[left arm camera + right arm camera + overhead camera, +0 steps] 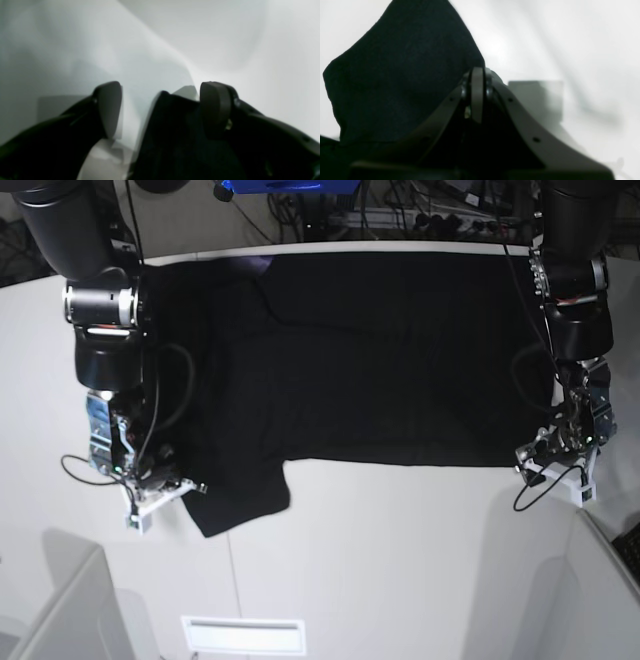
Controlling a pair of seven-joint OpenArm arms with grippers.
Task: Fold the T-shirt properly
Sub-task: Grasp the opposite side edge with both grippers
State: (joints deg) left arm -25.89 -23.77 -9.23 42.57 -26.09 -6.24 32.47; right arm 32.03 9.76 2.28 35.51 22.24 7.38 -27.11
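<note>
Next, my left gripper closes on that cloth (178,115) before both grippers pull the T-shirt back, because the T-shirt's front corner (511,463) is lying loose in its open fingers.
The black T-shirt (380,350) lies spread flat on the white table (400,560), with one sleeve (240,495) sticking out toward the front left. My right gripper (188,488) sits at that sleeve's edge. In the right wrist view its fingers (477,100) are pressed together and black cloth (402,75) stands up beside them. My left gripper (530,455) is at the shirt's front right corner. Its fingers (108,110) stand wide apart in the left wrist view, and a corner of black cloth (175,125) lies between them against the right finger.
Cables and equipment (330,205) crowd the far edge behind the table. A white slotted plate (243,635) sits at the front edge. Raised white panels stand at the front left (60,610) and front right (610,580) corners.
</note>
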